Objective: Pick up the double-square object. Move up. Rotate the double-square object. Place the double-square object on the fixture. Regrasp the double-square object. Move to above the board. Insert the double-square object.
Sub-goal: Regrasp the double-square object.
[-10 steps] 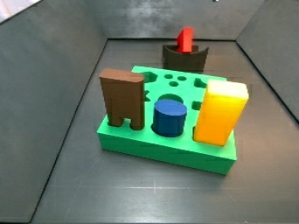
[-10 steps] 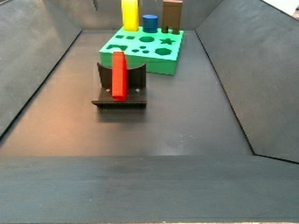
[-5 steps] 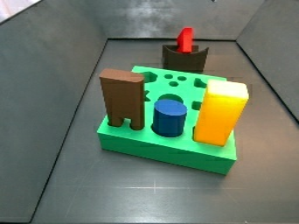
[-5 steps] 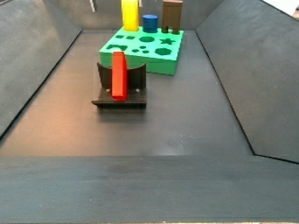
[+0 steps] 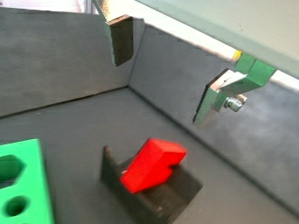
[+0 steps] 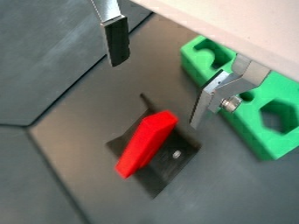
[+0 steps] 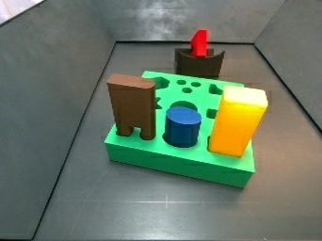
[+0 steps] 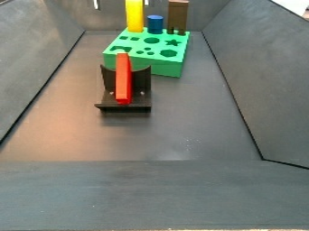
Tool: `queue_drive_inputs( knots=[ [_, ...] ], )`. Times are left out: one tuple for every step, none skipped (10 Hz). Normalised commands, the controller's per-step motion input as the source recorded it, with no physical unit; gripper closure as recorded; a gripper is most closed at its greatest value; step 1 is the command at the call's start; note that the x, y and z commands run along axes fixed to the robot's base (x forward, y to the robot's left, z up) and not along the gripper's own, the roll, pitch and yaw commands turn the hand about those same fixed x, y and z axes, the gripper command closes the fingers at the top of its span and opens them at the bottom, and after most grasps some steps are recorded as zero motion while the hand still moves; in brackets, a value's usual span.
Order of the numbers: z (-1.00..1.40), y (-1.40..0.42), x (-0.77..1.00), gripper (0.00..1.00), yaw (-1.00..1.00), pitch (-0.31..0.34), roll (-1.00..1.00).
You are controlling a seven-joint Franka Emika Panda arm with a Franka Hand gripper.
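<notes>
The dark fixture's sloping sides point(image 7: 199, 64) open toward the top, so the double-square object point(image 7: 199, 43) will come loose and leave the fixture behind when the robot's gripper lifts it.
The double-square object point(image 7: 199, 41) is a slim red block standing upright in the dark fixture point(image 7: 199, 64), behind the green board point(image 7: 176, 155). In a side view the red block point(image 8: 122, 78) rests on the fixture point(image 8: 139, 86) in front of the board point(image 8: 163, 54). My gripper point(image 5: 163, 90) shows in both wrist views. It is open and empty, above the red block point(image 5: 152, 164) and apart from it. The block point(image 6: 145, 144) lies below the gripper point(image 6: 159, 93), on the fixture point(image 6: 167, 171), beside the board point(image 6: 263, 114).
A tall brown notched block point(image 7: 130, 105), a blue cylinder point(image 7: 182, 125) and a yellow-orange block point(image 7: 238, 120) stand in the board. Grey sloping walls point(image 8: 36, 81) enclose the dark floor.
</notes>
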Motion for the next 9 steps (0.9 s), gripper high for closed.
queue_drive_inputs(
  knots=[
    [-0.01, -0.03, 0.07, 0.00, 0.05, 0.048, 1.00],
    [-0.01, -0.03, 0.07, 0.00, 0.06, 0.057, 1.00],
    [-0.02, -0.03, 0.10, 0.00, 0.07, 0.088, 1.00],
    [-0.02, -0.04, 0.10, 0.00, 0.08, 0.104, 1.00],
    [-0.02, -0.04, 0.11, 0.00, 0.10, 0.137, 1.00],
    [-0.02, -0.04, 0.11, 0.00, 0.13, 0.165, 1.00],
    [-0.02, -0.04, 0.11, 0.00, 0.16, 0.173, 0.87],
    [-0.03, -0.04, 0.11, 0.00, 0.17, 0.159, 0.69],
    [-0.03, -0.05, 0.11, 0.00, 0.19, 0.136, 0.45]
  ],
)
